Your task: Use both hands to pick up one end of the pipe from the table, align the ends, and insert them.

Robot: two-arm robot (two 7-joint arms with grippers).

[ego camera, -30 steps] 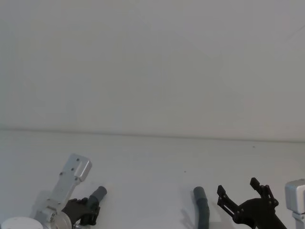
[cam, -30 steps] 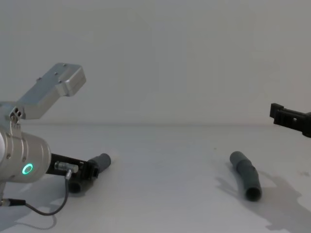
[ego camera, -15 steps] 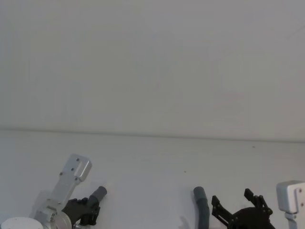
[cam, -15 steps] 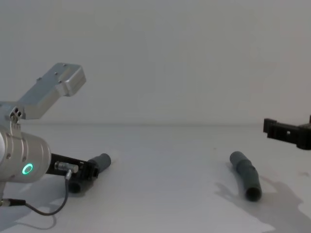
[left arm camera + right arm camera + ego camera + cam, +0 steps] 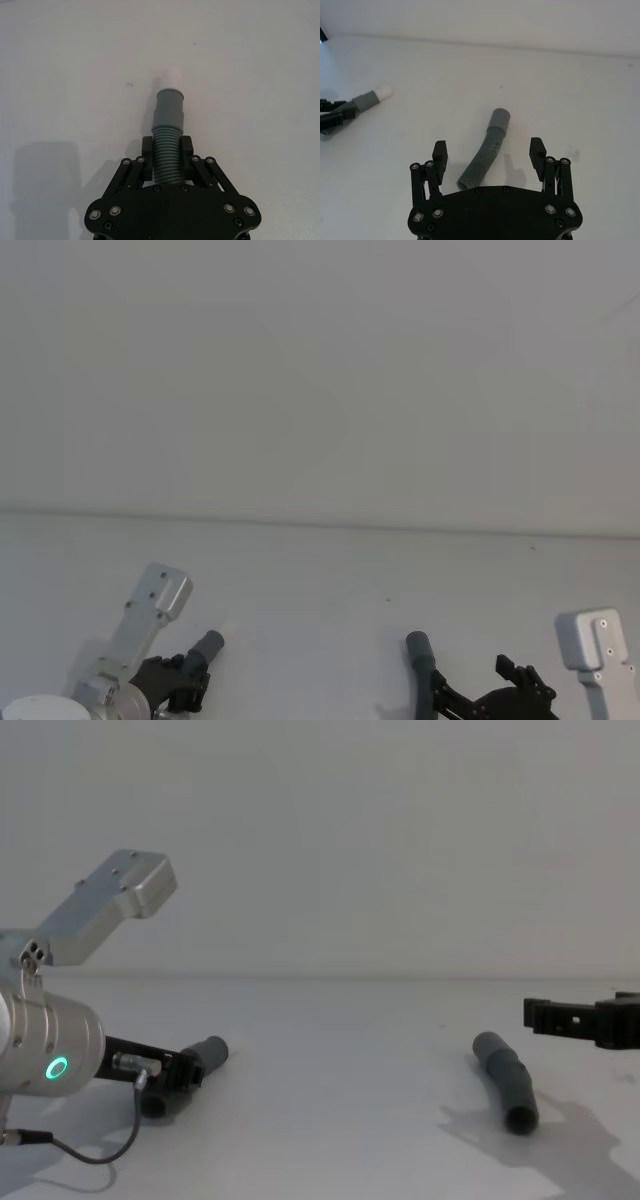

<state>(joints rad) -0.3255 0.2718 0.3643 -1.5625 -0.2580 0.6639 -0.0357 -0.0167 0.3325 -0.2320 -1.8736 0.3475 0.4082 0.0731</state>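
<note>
The plain grey cuff will slip over most of the white tip when I push, because the white tip is slimmer than the grey cuffs.
The pipe lies as two dark-grey ribbed pieces on the white table. My left gripper is shut on the ribbed body of the left piece, resting low on the table. That piece's grey cuff with the white tip sticks out past the fingers. The right piece lies free, curved, its plain grey cuff pointing away from me. My right gripper hangs open just above it, one finger on each side, not touching. In the chest view the right gripper's fingers hover above that piece.
A plain white wall rises behind the table. Between the two pipe pieces there is bare table surface. The left arm's silver wrist with its green light ring sits at the near left.
My right gripper has come down and moved left, toward the right pipe piece, staying open. The left gripper and both pipe pieces have not moved.
</note>
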